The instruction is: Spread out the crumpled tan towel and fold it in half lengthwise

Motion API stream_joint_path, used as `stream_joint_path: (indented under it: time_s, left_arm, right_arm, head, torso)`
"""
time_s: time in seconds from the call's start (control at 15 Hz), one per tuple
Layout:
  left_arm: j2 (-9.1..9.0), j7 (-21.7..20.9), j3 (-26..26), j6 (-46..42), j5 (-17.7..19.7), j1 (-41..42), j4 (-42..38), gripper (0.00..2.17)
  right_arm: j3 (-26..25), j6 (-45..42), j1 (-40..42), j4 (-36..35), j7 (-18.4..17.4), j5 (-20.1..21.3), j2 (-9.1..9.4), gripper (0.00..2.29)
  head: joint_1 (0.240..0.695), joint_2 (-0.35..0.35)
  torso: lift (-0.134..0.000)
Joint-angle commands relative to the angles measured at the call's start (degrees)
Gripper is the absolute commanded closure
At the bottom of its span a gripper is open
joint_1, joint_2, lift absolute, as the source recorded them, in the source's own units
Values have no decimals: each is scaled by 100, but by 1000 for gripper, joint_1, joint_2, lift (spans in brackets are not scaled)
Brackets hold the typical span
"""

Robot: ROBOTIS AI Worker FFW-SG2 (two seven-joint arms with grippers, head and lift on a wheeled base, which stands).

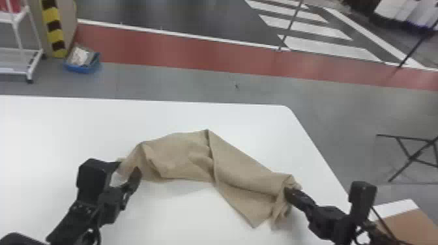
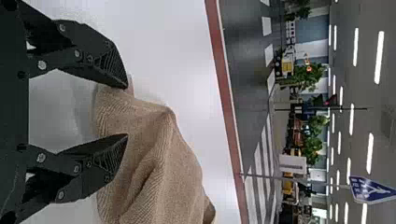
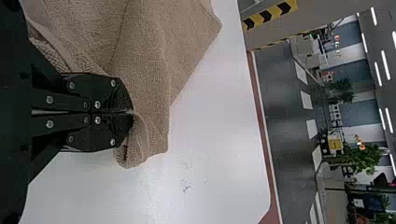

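Observation:
I expect the tan towel (image 1: pixel 183 156) to stay folded over itself as a strip when I pull its bunched end, because a diagonal fold (image 1: pixel 211 156) runs across it.
The crumpled tan towel (image 1: pixel 182 156) lies across the white table, bunched and folded over itself, one corner pointing toward the near edge. At its left end is my left gripper (image 1: pixel 127 169), fingers apart around the cloth. In the left wrist view the left gripper (image 2: pixel 125 111) stands open, with the towel (image 2: pixel 159 163) between and beyond its fingertips. My right gripper (image 1: pixel 288 192) is at the towel's right end. The right wrist view has the right gripper (image 3: pixel 132 113) shut on a bunched edge of the towel (image 3: pixel 144 60).
The white table (image 1: pixel 81 123) has its far edge behind the towel and its right edge beyond the right gripper. A cardboard box (image 1: pixel 407 224) is at the lower right. A blue bin (image 1: pixel 83 65) and a white rack (image 1: pixel 19 49) stand on the floor behind.

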Motion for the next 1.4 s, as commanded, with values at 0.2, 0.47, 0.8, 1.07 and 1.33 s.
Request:
stream_joint_path:
  time_s: [0.2,0.47,0.8,1.07,1.33]
  left_arm:
    - [90,-236,165,-257,-2,325,-531,2017]
    - [186,-245,403,-292,51,668,-1401,2125]
    - [494,-236,1088,393,271,1266,-2983,2125]
    - [485,-332,1071,675,280,1310,-3115,2125]
    - [494,-341,1106,710,271,1301,-3089,2121]
  right_arm:
    - [16,-48,-15,-27,0,-21,-7,1997]
    - [-10,-48,-41,-167,9,-56,-16,1997]
    - [-256,215,-358,-299,18,-328,-148,1781]
    - [-72,251,-384,-220,-167,146,-95,-2]
    - [-784,4,-323,-167,-395,14,-113,56]
  head:
    - [695,-350]
    - [695,-350]
    - [695,-350]
    - [695,-350]
    - [695,-350]
  torso:
    - [-124]
    - [-124]
    - [-124]
    - [-124]
    - [-124]
